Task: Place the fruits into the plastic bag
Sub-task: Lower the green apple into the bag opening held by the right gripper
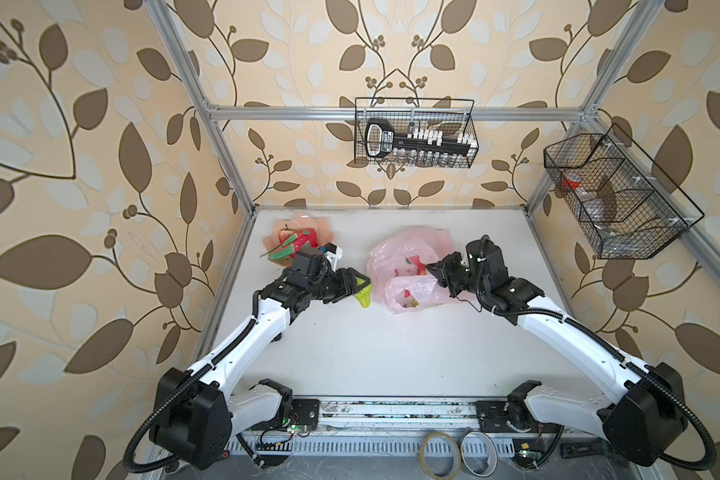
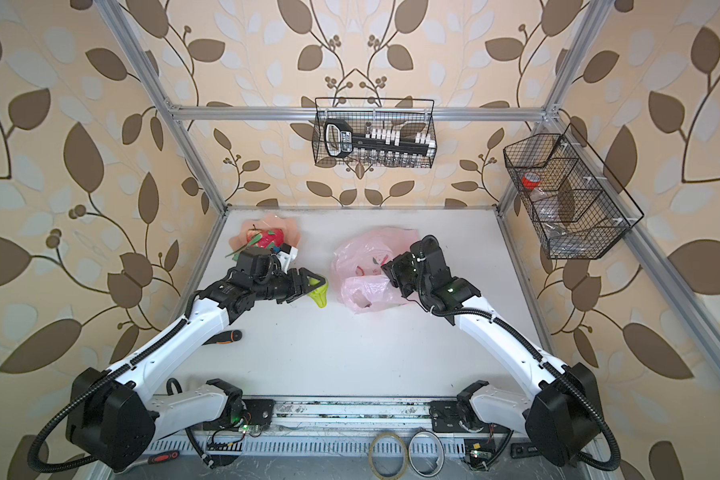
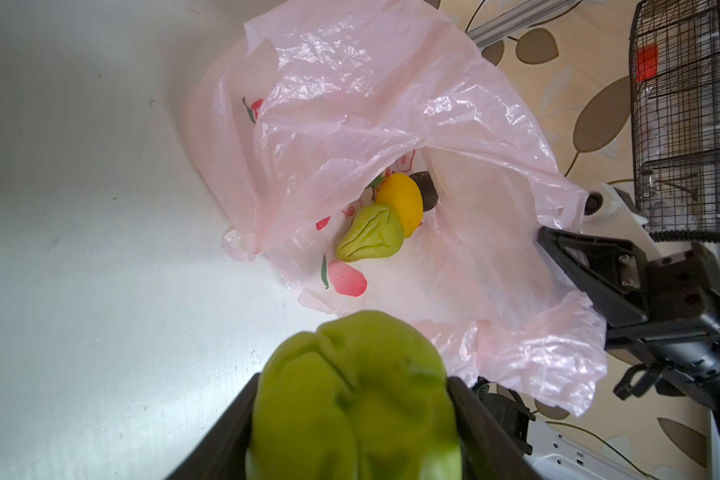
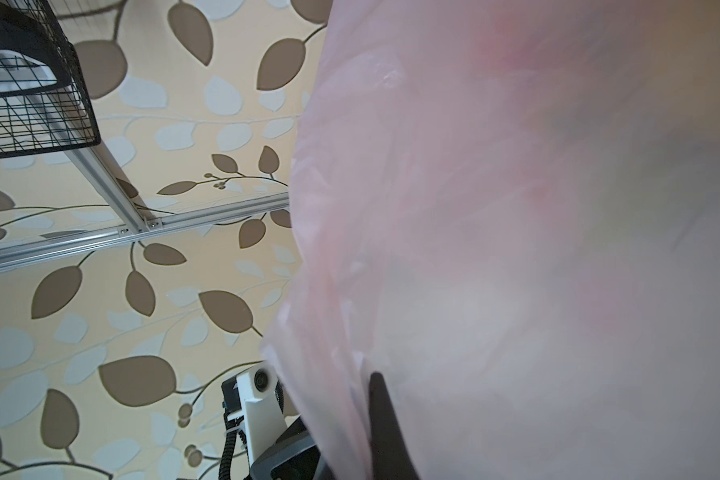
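The plastic bag's opening is wide and faces the held green fruit, so my left gripper keeps going into the plastic bag and lets go near the yellow lemon.
My left gripper is shut on a lumpy green fruit, held well above the table to the left of the plastic bag. The right gripper is shut on the bag's upper edge and holds the mouth open toward the left arm. Pink film drapes over one dark finger. Inside the bag lie another green fruit, a yellow lemon and a dark purple fruit. A magenta dragon fruit sits on the peach-pink dish at the back left.
Wire baskets hang on the back wall and on the right frame. An orange-and-black screwdriver lies under the left arm. Two tape rolls and a red-handled tool rest at the front edge.
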Controlling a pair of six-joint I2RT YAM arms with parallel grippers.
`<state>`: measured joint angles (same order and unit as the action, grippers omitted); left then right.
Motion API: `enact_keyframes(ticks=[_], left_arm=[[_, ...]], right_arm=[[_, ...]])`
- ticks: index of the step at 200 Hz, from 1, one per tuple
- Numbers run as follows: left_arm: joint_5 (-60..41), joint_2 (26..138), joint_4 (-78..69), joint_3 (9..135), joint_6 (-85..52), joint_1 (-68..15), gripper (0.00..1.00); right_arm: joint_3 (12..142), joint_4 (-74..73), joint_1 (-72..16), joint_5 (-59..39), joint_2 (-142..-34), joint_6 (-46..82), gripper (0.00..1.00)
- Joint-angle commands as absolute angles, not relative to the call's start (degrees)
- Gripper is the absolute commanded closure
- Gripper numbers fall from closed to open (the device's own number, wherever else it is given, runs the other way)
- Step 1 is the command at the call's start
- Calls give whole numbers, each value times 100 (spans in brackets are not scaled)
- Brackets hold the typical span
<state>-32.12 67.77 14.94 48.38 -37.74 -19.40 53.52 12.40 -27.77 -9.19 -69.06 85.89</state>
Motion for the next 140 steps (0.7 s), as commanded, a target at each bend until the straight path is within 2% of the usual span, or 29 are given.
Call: enact_keyframes(ticks=[1,69,140], left_arm=[[-3274,7009,971,4822,-3833,-2033,55],[-3419,8083,152,5242,-4006,-2653,55],[-3401,9366,-48,6150,-3902,-3111,57]], right_arm=[[5266,1126,-2820,-844,-6823,8767,100],[5269,1039,-2830,-827,-6861,8802,100],[5189,976,-2839,-806,-6838,8864,100]])
